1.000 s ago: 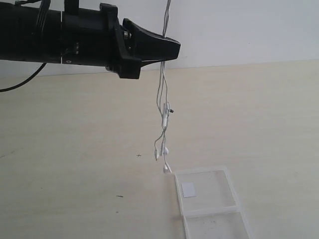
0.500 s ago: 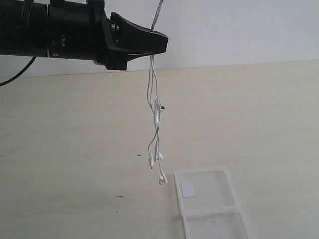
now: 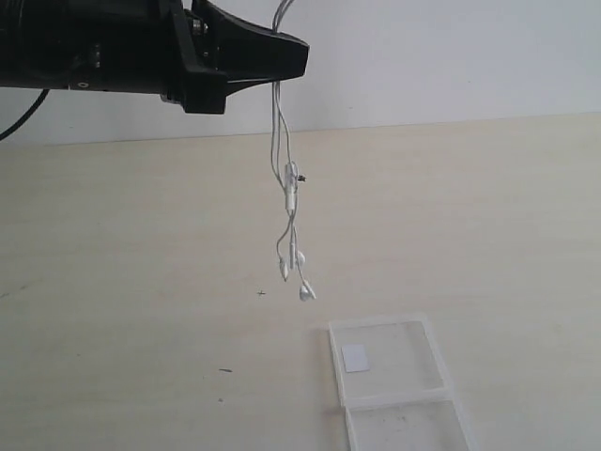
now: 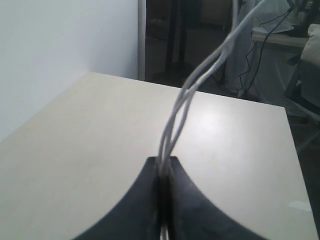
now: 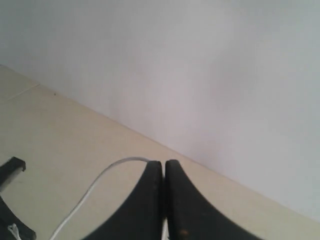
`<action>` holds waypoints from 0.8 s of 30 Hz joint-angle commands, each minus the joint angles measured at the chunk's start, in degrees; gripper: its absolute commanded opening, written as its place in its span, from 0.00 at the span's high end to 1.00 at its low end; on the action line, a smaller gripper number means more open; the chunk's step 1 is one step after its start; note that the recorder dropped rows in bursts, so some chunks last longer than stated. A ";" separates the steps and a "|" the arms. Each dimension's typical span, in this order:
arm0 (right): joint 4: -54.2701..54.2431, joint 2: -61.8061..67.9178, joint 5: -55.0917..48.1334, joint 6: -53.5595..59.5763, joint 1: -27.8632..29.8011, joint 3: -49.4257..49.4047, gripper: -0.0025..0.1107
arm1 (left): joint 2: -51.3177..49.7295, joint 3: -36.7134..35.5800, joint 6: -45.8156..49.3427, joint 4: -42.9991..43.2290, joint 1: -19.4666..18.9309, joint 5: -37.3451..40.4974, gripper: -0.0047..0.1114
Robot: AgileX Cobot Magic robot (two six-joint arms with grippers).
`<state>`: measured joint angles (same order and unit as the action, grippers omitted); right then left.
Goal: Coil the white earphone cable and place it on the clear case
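Note:
The white cable's strands are held shut in my left gripper, so my right gripper keeps going down into the open space alongside and lets go of its part there.
The white earphone cable hangs in several strands over the table, with its inline remote halfway down and its two earbuds dangling at the bottom, above and left of the clear case. My left gripper is shut on the strands near the top of the exterior view. From there the cable runs up out of that view. My right gripper does not show in the exterior view. In its wrist view it is shut on the cable, which curves away from its tips.
The case lies open and flat near the front edge of the pale table, with a small white sticker in its far half. A white wall stands behind the table. A black arm part shows in the right wrist view.
My left gripper has moved left and upward with the cable. The earbuds have risen and swung left, away from the case's corner.

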<state>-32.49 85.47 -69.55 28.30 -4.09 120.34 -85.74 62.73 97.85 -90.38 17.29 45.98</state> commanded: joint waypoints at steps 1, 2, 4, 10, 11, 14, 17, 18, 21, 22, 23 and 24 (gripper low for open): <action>1.03 -0.64 0.82 -0.24 1.11 -6.50 0.98 | 0.55 0.31 -0.58 0.05 -0.22 -0.04 0.96; 0.92 -0.64 0.47 0.19 1.11 -7.65 0.98 | 0.55 0.31 -0.58 -0.01 -0.22 -0.26 0.96; 0.92 -1.23 0.36 0.59 1.11 -10.81 0.98 | 0.55 0.31 -0.58 -0.01 -0.22 -0.69 0.96; 0.92 -4.17 2.60 3.42 1.11 -20.83 0.98 | 0.55 0.31 -0.58 -0.01 -0.22 -1.35 0.96; 0.92 -4.60 3.30 3.81 1.11 -22.68 0.98 | 0.55 0.31 -0.58 0.11 -0.22 -1.35 0.96; -1.28 -6.45 7.13 5.95 1.11 -30.08 0.98 | 0.55 0.31 -0.58 0.23 -0.22 -1.35 0.96; -6.25 -6.60 7.27 9.22 1.11 -35.15 0.98 | 0.55 0.31 -0.58 0.23 -0.22 -1.35 0.96; -7.92 -6.60 7.60 11.67 1.11 -37.79 0.98 | 0.55 0.31 -0.58 0.23 -0.22 -1.35 0.96; -11.77 -6.60 7.99 15.67 1.11 -41.03 0.92 | 0.55 0.31 -0.58 -0.01 -0.22 -1.35 0.96; -12.65 -6.60 7.99 16.58 1.11 -41.50 0.82 | 0.55 0.31 -0.58 -0.01 -0.22 -1.35 0.96; -12.65 -6.60 8.09 16.58 1.11 -41.53 0.77 | 0.55 0.31 -0.58 -0.01 -0.22 -1.35 0.96; -12.38 -6.60 8.09 16.58 1.11 -41.63 0.66 | 0.55 0.31 -0.58 -0.11 -0.22 -1.35 0.96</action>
<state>-43.89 79.25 -62.38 43.74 -3.21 79.09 -85.74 62.73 97.69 -89.74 17.29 44.58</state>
